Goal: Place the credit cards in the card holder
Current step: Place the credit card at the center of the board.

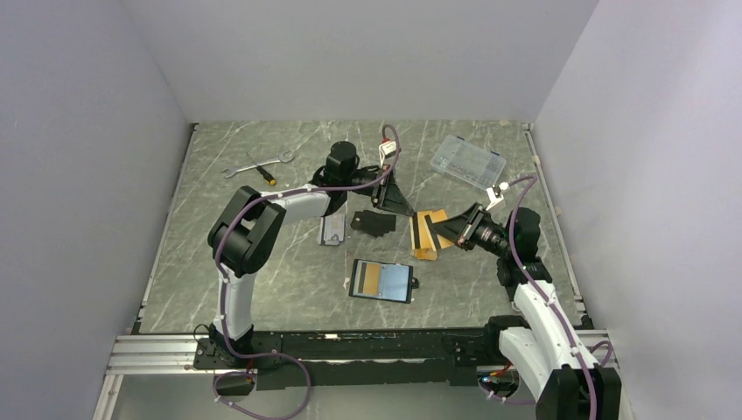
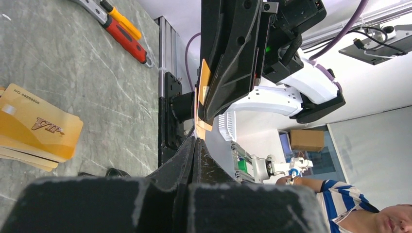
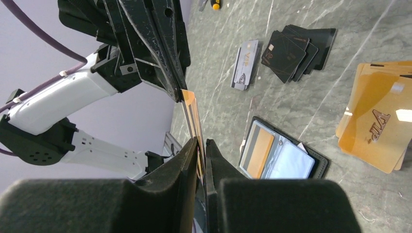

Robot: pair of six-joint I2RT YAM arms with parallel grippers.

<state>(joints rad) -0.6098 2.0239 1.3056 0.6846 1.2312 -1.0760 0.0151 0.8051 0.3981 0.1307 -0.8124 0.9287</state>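
The card in my left gripper should keep being pulled clear of the other card and then be let go on the stack [image 1: 426, 255], because each gripper is pinching its own orange card [image 1: 419, 233].
The card holder [image 1: 398, 282] lies open near the front middle, pale blue inside, with one orange card [image 1: 370, 280] in its left pocket; it also shows in the right wrist view [image 3: 296, 162]. A stack of orange cards [image 1: 424, 241] lies right of centre and shows in both wrist views [image 3: 376, 116] [image 2: 36, 128]. My right gripper [image 3: 200, 141] is shut on one orange card [image 3: 192, 114], held edge-on above the table. My left gripper [image 2: 196, 140] is shut on another orange card [image 2: 204, 80]. The two grippers meet tip to tip above the stack [image 1: 409, 210] [image 1: 435, 225].
A pile of black cards [image 1: 374, 222] and a grey VIP card [image 1: 332, 229] lie left of the stack. A wrench [image 1: 258, 164] and a screwdriver [image 1: 262, 172] lie at the back left. A clear plastic box [image 1: 468, 162] sits at the back right.
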